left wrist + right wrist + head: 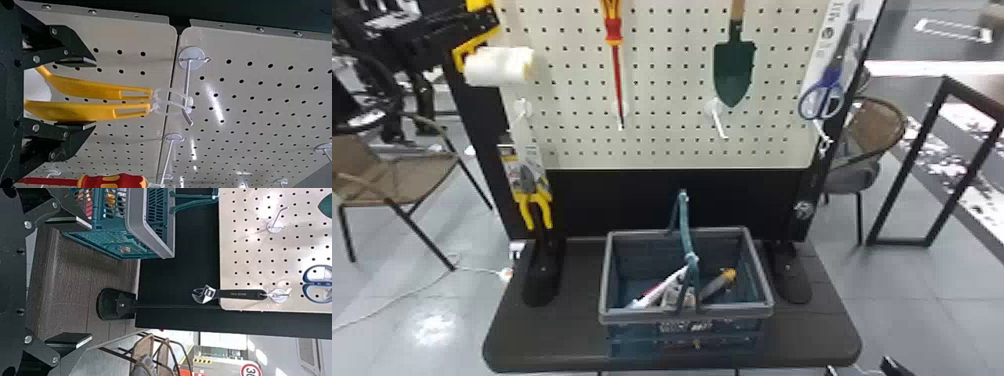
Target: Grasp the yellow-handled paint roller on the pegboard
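Observation:
The upper handle (94,88) should swing out of the way when the robot's left gripper closes on the lower one, because the yellow handles hang by separate clear loops (169,100).
My left gripper (477,22) is at the pegboard's upper left edge, over the yellow frame (463,50) of the paint roller. The white roller (499,66) lies just below it. In the left wrist view, two yellow handles (94,111) hang by clear loops from a white hook (188,84). My left gripper (95,93) stands open there, one finger on either side of the handles, with gaps visible. My right gripper (92,281) is open and holds nothing, facing the lower right of the pegboard.
A red-and-yellow screwdriver (615,40), a green trowel (733,70) and blue scissors (824,97) hang on the pegboard. Yellow-handled pliers (534,200) hang lower left, an adjustable wrench (239,294) lower right. A basket (757,280) with items stands on the dark base.

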Available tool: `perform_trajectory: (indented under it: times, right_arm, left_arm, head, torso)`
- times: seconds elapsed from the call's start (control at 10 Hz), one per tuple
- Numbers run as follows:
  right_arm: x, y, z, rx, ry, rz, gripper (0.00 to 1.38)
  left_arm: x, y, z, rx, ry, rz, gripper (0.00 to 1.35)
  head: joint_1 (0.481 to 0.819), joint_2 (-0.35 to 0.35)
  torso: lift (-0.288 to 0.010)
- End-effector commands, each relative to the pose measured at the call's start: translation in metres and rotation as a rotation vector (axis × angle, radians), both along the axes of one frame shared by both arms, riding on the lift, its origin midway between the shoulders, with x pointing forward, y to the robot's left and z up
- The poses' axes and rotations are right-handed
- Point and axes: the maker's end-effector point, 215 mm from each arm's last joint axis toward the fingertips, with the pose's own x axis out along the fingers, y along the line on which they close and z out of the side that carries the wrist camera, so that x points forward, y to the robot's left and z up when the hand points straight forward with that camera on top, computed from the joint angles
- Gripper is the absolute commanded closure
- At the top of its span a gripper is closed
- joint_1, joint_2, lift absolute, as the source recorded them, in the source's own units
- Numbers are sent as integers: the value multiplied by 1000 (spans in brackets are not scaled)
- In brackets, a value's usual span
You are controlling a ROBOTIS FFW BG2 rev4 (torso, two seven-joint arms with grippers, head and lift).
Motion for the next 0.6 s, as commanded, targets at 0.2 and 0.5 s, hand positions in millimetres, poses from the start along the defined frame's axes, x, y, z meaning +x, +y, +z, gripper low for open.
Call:
perform_trajectory:
  times: [0.2, 0.5]
  right_arm:
    - [0, 0, -1, 2, 2, -1, 297]
    - [0, 0, -1, 1, 2, -1, 298]
  left_arm:
    - [0, -1, -3, -10, 4, -4, 1211]
    - [0, -2, -2, -15, 3, -7, 1211]
  head:
    - [549, 0]
    - [549, 0]
  torso:
    - [-100]
    - [-100]
